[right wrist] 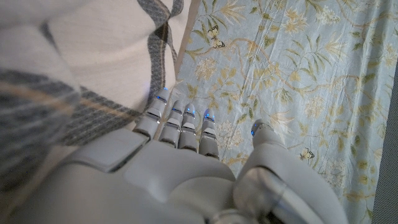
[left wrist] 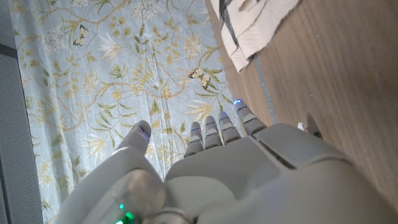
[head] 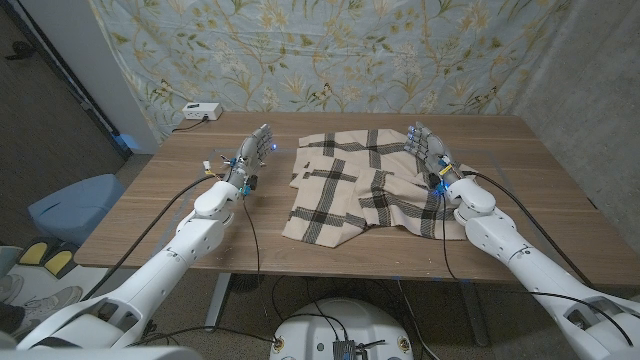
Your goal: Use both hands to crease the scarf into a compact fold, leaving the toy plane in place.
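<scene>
My grippers will make the cream scarf bunch up into a small, rumpled pile when they fold it, because loose folds overlap across the middle.
A cream scarf with dark plaid stripes lies rumpled and partly folded on the middle of the wooden table. My left hand stands to the left of the scarf, apart from it, fingers straight and spread, holding nothing. My right hand is at the scarf's far right edge, fingers straight, nothing in its grip. In the left wrist view the left hand points past a scarf corner. In the right wrist view the right hand reaches along the scarf, close beside the cloth.
A small white box with a cable sits at the table's far left corner. A floral curtain hangs behind the table. A blue bin stands on the floor to the left.
</scene>
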